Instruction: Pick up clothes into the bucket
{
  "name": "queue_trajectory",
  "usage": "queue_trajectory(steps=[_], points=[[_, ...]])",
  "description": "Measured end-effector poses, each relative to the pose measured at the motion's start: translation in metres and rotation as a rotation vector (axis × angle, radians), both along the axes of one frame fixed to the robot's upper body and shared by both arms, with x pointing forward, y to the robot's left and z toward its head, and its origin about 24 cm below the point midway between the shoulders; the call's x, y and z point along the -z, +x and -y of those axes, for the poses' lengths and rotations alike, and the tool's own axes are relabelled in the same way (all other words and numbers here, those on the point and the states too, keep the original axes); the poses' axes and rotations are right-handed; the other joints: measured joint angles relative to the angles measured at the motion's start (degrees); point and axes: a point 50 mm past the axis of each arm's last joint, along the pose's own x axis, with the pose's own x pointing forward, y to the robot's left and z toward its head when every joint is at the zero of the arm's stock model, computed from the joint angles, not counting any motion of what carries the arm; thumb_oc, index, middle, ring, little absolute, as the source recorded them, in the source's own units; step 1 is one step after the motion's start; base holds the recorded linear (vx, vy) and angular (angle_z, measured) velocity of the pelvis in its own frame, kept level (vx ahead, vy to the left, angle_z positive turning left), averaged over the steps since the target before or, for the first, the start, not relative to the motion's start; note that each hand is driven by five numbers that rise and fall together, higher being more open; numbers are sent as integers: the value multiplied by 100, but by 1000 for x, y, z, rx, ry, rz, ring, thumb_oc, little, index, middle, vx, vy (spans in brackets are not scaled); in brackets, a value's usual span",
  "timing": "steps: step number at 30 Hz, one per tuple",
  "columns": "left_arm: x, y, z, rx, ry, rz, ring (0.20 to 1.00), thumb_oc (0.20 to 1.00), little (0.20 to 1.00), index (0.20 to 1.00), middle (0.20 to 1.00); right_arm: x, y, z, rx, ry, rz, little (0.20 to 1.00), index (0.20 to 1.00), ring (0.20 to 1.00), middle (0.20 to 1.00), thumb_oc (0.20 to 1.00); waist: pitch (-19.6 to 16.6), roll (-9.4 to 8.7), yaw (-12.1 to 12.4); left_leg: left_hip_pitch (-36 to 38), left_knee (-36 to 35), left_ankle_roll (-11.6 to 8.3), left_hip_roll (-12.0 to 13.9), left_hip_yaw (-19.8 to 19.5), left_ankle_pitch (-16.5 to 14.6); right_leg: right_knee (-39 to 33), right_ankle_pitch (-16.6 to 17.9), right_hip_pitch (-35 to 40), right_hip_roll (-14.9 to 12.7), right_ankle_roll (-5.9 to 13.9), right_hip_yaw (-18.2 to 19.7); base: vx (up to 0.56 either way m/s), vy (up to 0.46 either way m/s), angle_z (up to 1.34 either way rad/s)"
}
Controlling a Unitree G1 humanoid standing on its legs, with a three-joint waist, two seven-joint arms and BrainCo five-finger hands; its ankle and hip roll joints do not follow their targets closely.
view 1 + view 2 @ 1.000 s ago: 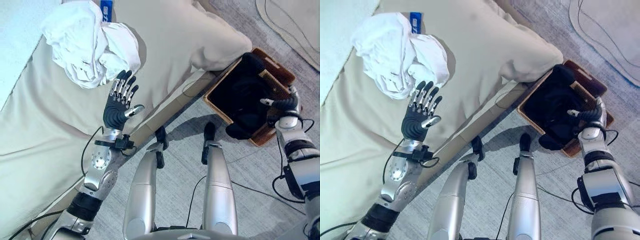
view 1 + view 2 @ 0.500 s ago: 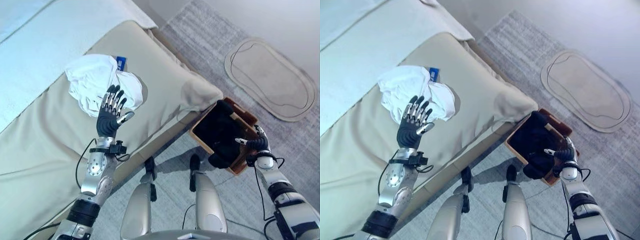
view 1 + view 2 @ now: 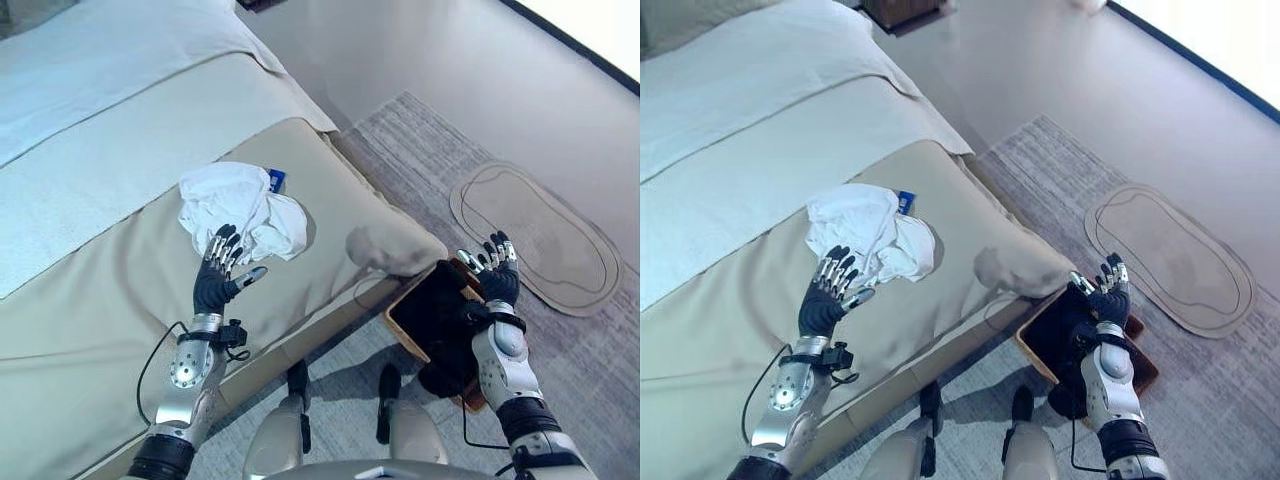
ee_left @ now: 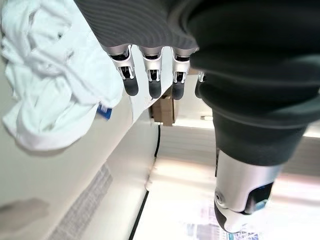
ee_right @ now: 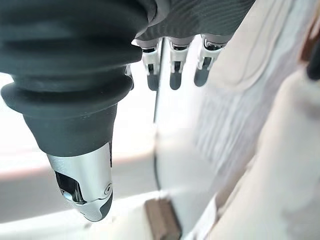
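Note:
The heap is bunched in separate overlapping mounds [image 3: 238, 203]. I expect another garment to stay behind on the bed when I pick up the white garment [image 3: 272, 226].
A crumpled white garment [image 3: 243, 208] lies on the beige bed cover [image 3: 90, 310], with a small blue tag at its far edge. My left hand [image 3: 217, 283] is raised just in front of it, fingers straight and spread, holding nothing; the garment [image 4: 50, 95] lies past those fingers in the left wrist view. A brown wicker bucket [image 3: 432, 320] stands on the floor at the bed's corner, with dark clothes inside and one hanging over its near rim. My right hand [image 3: 495, 275] hovers open over the bucket's far edge, empty.
The corner [image 3: 385, 248] of the beige-covered mattress is beside the bucket. An oval beige mat [image 3: 535, 235] lies on the grey carpet to the right. A pale blue sheet [image 3: 110, 70] covers the far part of the bed.
The camera has tilted up, so more of the bed and floor shows. My right hand has lifted above the bucket's rim, still open. My left hand stays raised and open by the white garment.

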Motion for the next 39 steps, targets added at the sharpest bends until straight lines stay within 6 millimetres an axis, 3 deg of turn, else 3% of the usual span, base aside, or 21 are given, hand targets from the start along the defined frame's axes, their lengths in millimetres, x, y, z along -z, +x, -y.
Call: queue_trajectory(steps=[7, 12, 21, 27, 35, 37, 39], points=[[6, 2, 4, 17, 146, -26, 1000, 1000, 1000, 1000, 1000, 13, -1, -31, -163, -111, -77, 1000, 1000, 1000, 1000, 1000, -442, -149, 247, 340, -161, -38, -14, -247, -29, -633, 171, 714, 94, 3, -295, 110, 16, 20], [11, -5, -3, -24, 195, -47, 1000, 1000, 1000, 1000, 1000, 26, -9, -47, -218, -79, -113, 1000, 1000, 1000, 1000, 1000, -689, -435, 535, 482, -221, -46, -48, -325, -34, -763, 169, 941, 105, 4, -421, 69, 37, 10], [7, -6, -15, -75, 277, -36, 1000, 1000, 1000, 1000, 1000, 30, -10, -50, -256, -96, -145, 1000, 1000, 1000, 1000, 1000, -630, -588, 683, 160, -150, -43, -128, -355, -35, -745, 195, 646, 16, 47, -436, -4, 60, 2], [2, -2, -18, -92, 338, -11, 1000, 1000, 1000, 1000, 1000, 35, -15, -44, -224, -84, -167, 1000, 1000, 1000, 1000, 1000, -341, -725, 674, -137, 23, -43, -189, -377, -36, -689, 236, 422, -33, 71, -434, -62, 60, 2], [-45, 45, -26, -205, 583, 182, 1000, 1000, 1000, 1000, 1000, 4, 11, -45, -227, -96, -47, 1000, 1000, 1000, 1000, 1000, 752, -747, 360, -1349, 1184, 6, -235, -245, -279, 354, 156, -804, -194, 6, -193, -172, 78, -9], [-71, 60, -26, -252, 680, 286, 1000, 1000, 1000, 1000, 1000, -10, 19, -40, -227, -128, 1, 1000, 1000, 1000, 1000, 1000, 1058, -744, 324, -1944, 1627, 9, -232, -225, -437, 777, 65, -1413, -243, 6, -57, -165, 26, -16], [-87, 67, -27, -291, 737, 344, 1000, 1000, 1000, 1000, 1000, -11, 20, -38, -224, -136, 4, 1000, 1000, 1000, 1000, 1000, 1259, -777, 182, -2251, 1743, 48, -240, -223, -407, 913, 86, -1736, -259, 17, -19, -111, 16, -5]])
